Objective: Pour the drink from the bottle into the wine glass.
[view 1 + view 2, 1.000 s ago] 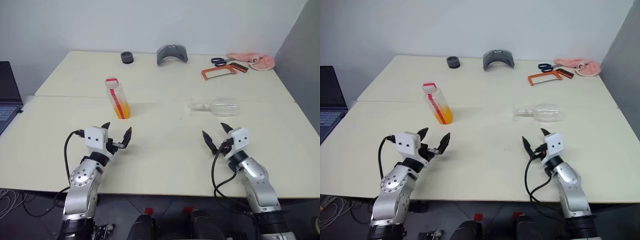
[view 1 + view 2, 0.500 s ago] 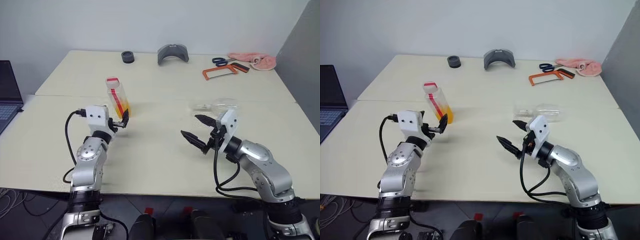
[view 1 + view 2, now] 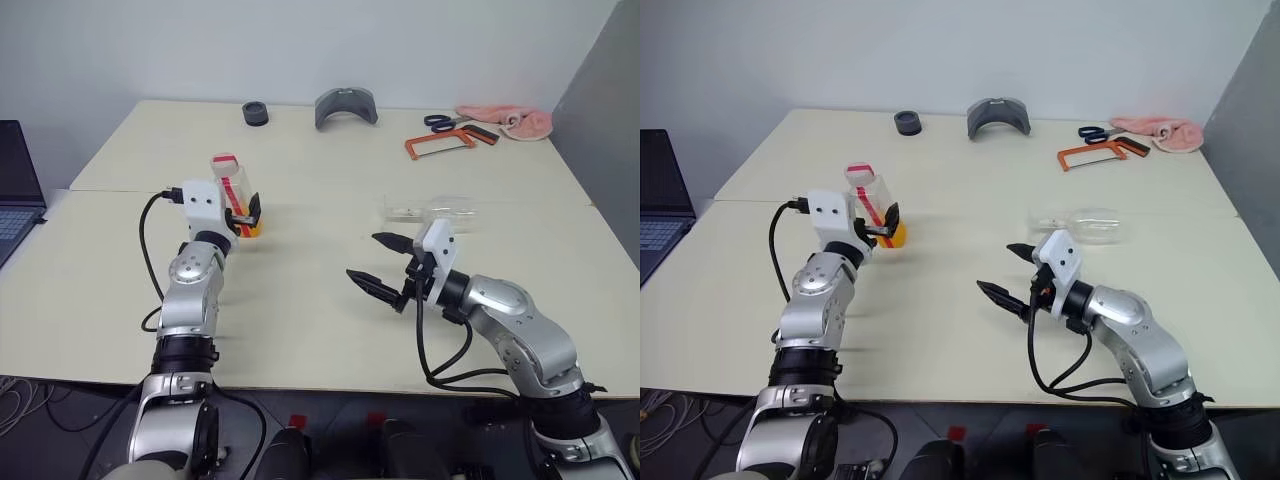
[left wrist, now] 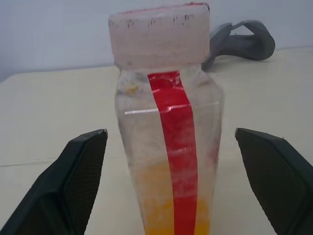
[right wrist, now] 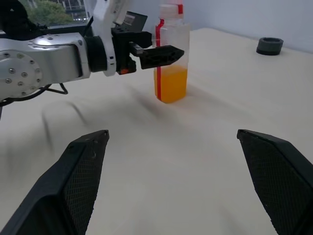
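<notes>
The red stripe stops (image 4: 164, 76) below the cap (image 3: 225, 166). The cap will turn apart from the bottle and come off when I twist it.
The bottle (image 3: 234, 188) stands upright on the left half of the table, red stripe down its side and a capped neck. The orange drink (image 3: 248, 227) fills its lower part. My left gripper (image 3: 238, 213) is open, a finger on each side of the bottle (image 4: 168, 147), with gaps showing between the fingers (image 4: 83, 161) and the plastic. The clear wine glass (image 3: 440, 211) lies on its side on the right half. My right gripper (image 3: 363, 256) hovers open and empty over the table, in front of the glass, pointing left towards the bottle (image 5: 171, 44).
Along the table's far edge lie a black ring (image 3: 254, 114), a grey curved piece (image 3: 345, 106), blue scissors (image 3: 438, 122), an orange hacksaw (image 3: 437, 146) and a pink cloth (image 3: 512, 121). A laptop (image 3: 14, 195) sits off the left side. A seam (image 3: 330, 198) crosses the tabletop.
My left gripper went forward and up until its fingers flank the bottle. My right gripper rose and swung left towards the table's middle. Bottle and glass stayed put.
</notes>
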Action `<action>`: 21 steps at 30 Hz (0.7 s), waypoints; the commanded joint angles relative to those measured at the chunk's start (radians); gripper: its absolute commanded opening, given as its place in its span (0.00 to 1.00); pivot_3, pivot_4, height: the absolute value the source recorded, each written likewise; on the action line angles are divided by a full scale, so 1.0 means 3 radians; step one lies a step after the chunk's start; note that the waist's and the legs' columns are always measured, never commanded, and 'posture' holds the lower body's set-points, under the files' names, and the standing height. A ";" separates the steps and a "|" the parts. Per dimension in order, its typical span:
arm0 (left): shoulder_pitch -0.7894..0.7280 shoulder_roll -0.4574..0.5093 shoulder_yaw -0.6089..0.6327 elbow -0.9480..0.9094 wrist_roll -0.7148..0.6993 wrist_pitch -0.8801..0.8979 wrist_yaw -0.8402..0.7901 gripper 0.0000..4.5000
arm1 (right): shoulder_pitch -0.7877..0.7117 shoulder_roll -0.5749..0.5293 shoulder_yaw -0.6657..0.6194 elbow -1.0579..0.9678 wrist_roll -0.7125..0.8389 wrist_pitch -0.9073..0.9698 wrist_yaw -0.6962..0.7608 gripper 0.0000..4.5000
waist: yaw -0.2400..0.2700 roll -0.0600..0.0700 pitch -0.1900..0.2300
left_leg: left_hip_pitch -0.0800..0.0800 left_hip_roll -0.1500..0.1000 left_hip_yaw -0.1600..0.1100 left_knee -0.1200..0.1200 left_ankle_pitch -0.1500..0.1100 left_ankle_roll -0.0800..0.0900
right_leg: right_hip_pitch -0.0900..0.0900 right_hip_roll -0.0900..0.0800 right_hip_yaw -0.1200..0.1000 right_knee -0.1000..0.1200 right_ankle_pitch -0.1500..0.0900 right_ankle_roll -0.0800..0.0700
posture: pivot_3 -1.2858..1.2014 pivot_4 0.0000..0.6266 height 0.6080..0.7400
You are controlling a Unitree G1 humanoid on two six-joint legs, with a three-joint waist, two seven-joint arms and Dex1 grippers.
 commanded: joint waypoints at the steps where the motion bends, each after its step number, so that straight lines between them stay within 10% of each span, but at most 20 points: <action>1: -0.0143 0.0029 -0.0021 0.0093 0.0067 -0.0140 0.0036 1.00 | -0.0087 0.0020 -0.0002 -0.0104 0.0024 -0.0028 0.0047 1.00 | 0.0000 0.0000 0.0000 | 0.0000 0.0000 0.0000 0.0000 0.0000 0.0000 | 0.0000 0.0000 0.0000 0.0000 0.0000 0.0000 | 0.52 0.24 1.00; 21: -0.0510 -0.0010 -0.0039 0.0452 0.0122 -0.0084 0.0261 1.00 | -0.0163 0.0133 0.0003 -0.0047 -0.0034 -0.0056 0.0045 1.00 | -0.0002 0.0000 0.0000 | -0.0002 0.0000 -0.0008 0.0000 0.0001 -0.0001 | -0.0002 -0.0002 0.0000 0.0000 0.0000 0.0000 | 0.52 0.24 1.00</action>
